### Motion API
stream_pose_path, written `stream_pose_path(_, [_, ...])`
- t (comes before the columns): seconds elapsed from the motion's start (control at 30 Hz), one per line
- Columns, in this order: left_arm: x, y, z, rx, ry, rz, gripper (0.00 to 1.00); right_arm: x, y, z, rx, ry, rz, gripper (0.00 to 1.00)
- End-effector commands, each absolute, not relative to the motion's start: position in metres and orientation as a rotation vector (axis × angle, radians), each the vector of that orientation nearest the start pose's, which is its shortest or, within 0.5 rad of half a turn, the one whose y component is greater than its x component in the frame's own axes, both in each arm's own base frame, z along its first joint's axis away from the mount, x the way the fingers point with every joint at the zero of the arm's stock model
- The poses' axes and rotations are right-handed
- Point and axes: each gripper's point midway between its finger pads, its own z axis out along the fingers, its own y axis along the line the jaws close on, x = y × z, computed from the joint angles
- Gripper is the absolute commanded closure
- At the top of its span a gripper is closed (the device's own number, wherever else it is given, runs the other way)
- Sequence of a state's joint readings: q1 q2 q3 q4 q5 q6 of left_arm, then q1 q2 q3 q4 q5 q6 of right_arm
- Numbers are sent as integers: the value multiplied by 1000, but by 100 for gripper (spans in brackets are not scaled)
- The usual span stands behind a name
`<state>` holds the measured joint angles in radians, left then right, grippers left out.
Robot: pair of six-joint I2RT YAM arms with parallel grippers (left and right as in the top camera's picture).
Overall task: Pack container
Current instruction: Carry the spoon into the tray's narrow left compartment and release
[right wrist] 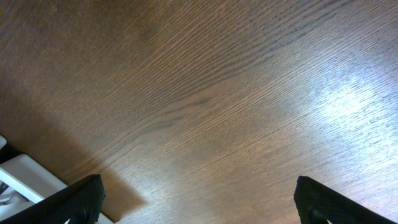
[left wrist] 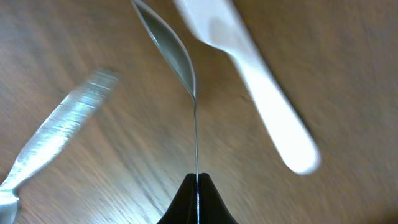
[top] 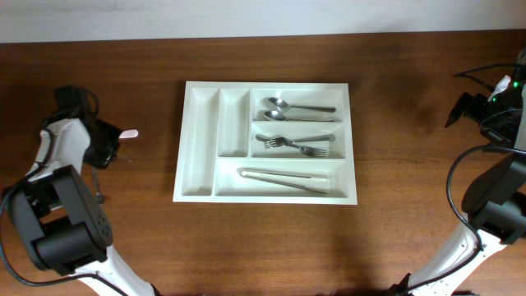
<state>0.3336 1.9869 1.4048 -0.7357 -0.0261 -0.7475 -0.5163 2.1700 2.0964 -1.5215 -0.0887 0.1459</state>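
The robot's left gripper is holding the spoon (left wrist: 196,137) by its handle, and the container's nearest long section (top: 198,141) is empty, so the robot should keep carrying the spoon until it is inside.
The white container (top: 198,141) lies mid-table. It holds two spoons (top: 283,108) in its upper right compartment, forks (top: 294,144) in the middle right one and tongs (top: 283,176) in the wide front one. Its two narrow left compartments are bare. My left gripper (left wrist: 198,182) is at the far left of the table (top: 105,146). It is shut on the thin handle of a metal spoon (left wrist: 180,59) seen edge-on, above the wood. My right gripper (right wrist: 199,193) is wide open and empty over bare wood at the far right (top: 464,105).
A white plastic utensil (left wrist: 264,102) lies on the table just right of the held spoon, and its tip shows overhead (top: 128,133). A silver utensil (left wrist: 56,134) lies to the left. A corner of the container (right wrist: 25,177) shows in the right wrist view.
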Motion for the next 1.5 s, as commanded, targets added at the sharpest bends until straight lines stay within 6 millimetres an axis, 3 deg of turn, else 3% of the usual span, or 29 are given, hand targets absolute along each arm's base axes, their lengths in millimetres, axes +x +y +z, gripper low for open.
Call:
stream_pose_path(0.0, [422, 119, 68, -1292, 2481, -74, 98, 369, -189, 142, 990, 2945, 139, 1])
stream_pose_path(0.2, [440, 70, 80, -1020, 2568, -92, 98, 369, -189, 142, 990, 2945, 139, 1])
stream_pose_path(0.37, [452, -5, 88, -535, 2685, -91, 98, 369, -189, 142, 990, 2945, 139, 1])
stream_pose_path(0.57, [455, -84, 95, -227, 2689, -139, 97, 369, -189, 142, 990, 2945, 139, 2])
stream_pose_path(0.7, [457, -124, 106, -97, 2654, -170, 93, 369, -189, 142, 990, 2945, 139, 1])
stream_pose_path(0.9, [453, -144, 106, -41, 2649, -179, 93, 369, -189, 142, 990, 2945, 139, 1])
stream_pose_path(1.2, [452, -144, 106, -39, 2649, -177, 91, 369, -189, 142, 990, 2945, 139, 1])
stream_pose_path(1.23, [453, -141, 106, -47, 2644, -148, 64, 369, -189, 142, 990, 2945, 139, 1])
stream_pose_path(1.27, [454, -136, 107, -55, 2639, -116, 54, 369, -189, 142, 990, 2945, 139, 1])
stream_pose_path(1.33, [457, -128, 108, -75, 2623, -55, 13, 369, -189, 142, 990, 2945, 139, 1])
stream_pose_path(1.37, [459, -124, 109, -85, 2617, -39, 5, 369, -189, 142, 990, 2945, 139, 1])
stream_pose_path(1.47, [463, -102, 129, -235, 2601, -47, 3, 369, -189, 142, 990, 2945, 139, 1])
